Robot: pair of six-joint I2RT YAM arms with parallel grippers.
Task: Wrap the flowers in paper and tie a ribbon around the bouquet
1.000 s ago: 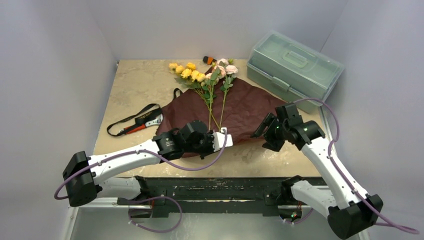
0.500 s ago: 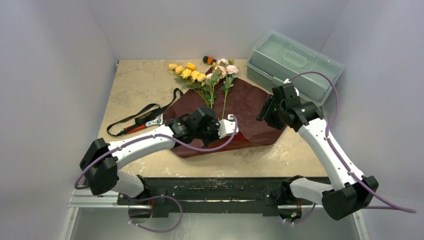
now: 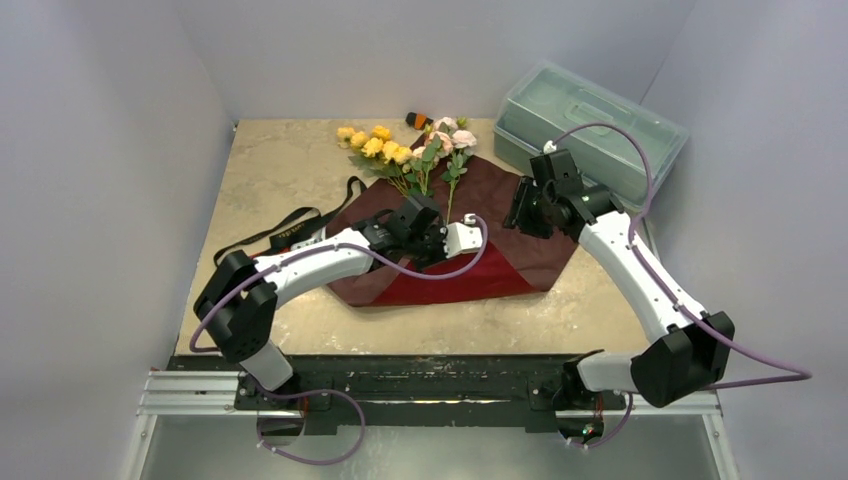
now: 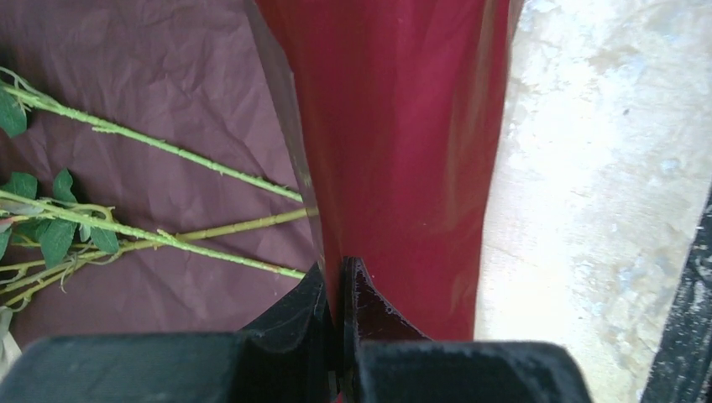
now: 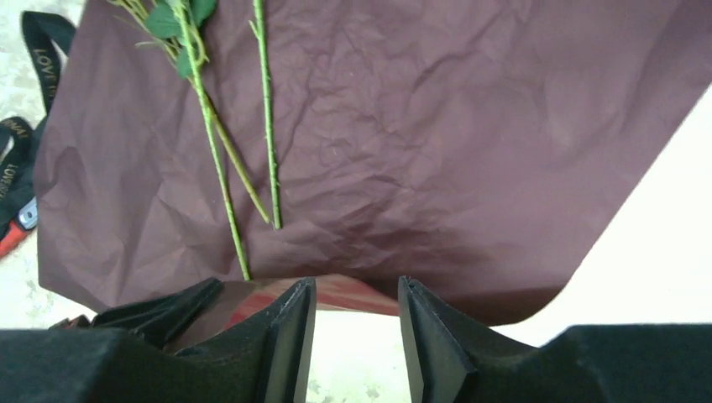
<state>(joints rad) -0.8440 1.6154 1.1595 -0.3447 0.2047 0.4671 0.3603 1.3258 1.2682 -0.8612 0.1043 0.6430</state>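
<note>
Next, my right gripper pins the fold (image 3: 496,271), since the paper's fold bulges up along its near edge (image 3: 430,302), before my left gripper opens and presses that edge flat.
The dark red paper (image 3: 480,190) lies spread on the table, its near edge turned back and showing a brighter red side (image 3: 450,288). The flowers (image 3: 400,150) lie on it, yellow and pink blooms at the far end, green stems (image 4: 168,147) pointing toward me. My left gripper (image 4: 340,269) is shut on the lifted paper fold (image 4: 403,151), just short of the stem ends. My right gripper (image 5: 353,294) hovers open over the paper's right part (image 5: 420,126), nothing between its fingers. The black ribbon (image 3: 290,228) lies left of the paper.
A pale green lidded toolbox (image 3: 590,125) stands at the back right, close behind the right arm. A small orange and black object (image 3: 416,120) lies behind the blooms. A red-handled tool (image 5: 10,239) lies by the ribbon, left of the paper.
My left gripper has carried the paper's near edge away from me toward the stems, folding it over. My right gripper has moved farther back over the paper's right side, its jaws narrowing.
</note>
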